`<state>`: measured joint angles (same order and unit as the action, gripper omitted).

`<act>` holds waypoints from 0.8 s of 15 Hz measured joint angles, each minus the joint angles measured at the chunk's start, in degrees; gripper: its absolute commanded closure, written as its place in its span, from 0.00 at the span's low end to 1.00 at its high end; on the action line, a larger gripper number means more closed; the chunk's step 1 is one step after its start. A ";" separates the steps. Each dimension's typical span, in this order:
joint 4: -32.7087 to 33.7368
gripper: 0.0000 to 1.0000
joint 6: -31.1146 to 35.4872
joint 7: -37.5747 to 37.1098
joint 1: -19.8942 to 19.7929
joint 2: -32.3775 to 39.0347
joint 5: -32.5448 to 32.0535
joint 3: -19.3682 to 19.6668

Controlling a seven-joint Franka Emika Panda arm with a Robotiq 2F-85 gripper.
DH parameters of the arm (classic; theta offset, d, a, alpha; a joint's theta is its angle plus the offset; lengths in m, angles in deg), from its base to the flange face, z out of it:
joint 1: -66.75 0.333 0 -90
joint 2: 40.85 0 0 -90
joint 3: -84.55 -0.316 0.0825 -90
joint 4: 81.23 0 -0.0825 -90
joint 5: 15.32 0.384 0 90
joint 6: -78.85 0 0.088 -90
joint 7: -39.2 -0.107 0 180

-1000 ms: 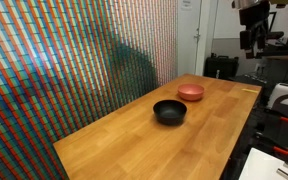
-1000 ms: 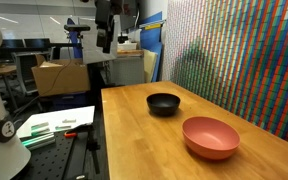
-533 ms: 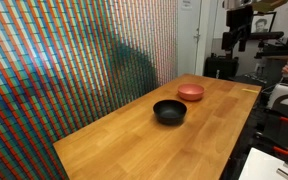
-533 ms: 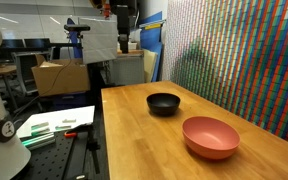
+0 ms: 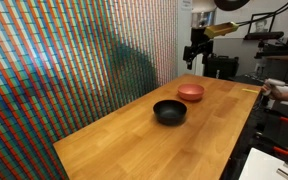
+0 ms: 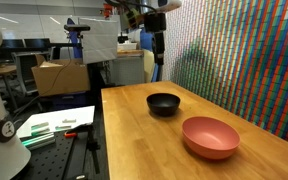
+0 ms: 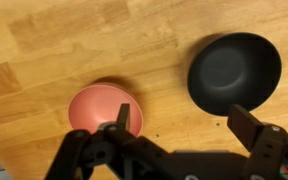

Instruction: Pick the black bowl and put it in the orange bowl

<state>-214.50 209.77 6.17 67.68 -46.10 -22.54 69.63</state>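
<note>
The black bowl's rim [image 7: 191, 84] has my open fingers lined up across it and clear wood beside it, so my gripper should carry on going down until the fingers are on either side of that rim [image 5: 179, 102].
The black bowl [image 5: 169, 111] sits empty on the wooden table [image 5: 134, 145]; it also shows in an exterior view [image 6: 164, 103] and at the upper right of the wrist view [image 7: 234, 71]. The orange bowl [image 5: 191, 92] stands beside it, apart from it, and shows in an exterior view [image 6: 210, 136] and at the left of the wrist view [image 7: 96, 106]. My gripper [image 5: 193, 55] hangs high above the table, open and empty; it shows in an exterior view [image 6: 156, 62] too. In the wrist view the fingers [image 7: 182, 122] frame bare wood between the two bowls.
A wall of small coloured tiles [image 5: 74, 50] runs along one long side of the table. A dark bench with a green-and-white board [image 6: 54, 125] stands past the opposite table edge. A cardboard box [image 6: 60, 76] and lab equipment stand behind.
My arm has swung in from beyond the table's edge to a spot high over the table near the two bowls. The bowls have not moved.
</note>
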 measured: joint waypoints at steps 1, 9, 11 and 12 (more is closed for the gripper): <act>1.34 0.00 1.41 -1.40 0.25 3.31 -0.99 0.09; 10.90 0.00 5.58 -8.02 8.92 24.82 -6.38 6.29; 12.99 0.00 5.59 -8.14 11.05 28.18 -6.39 8.38; 13.87 0.00 5.59 -8.14 11.94 29.55 -6.39 9.36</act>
<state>-200.62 215.35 -1.97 79.62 -16.55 -28.94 78.99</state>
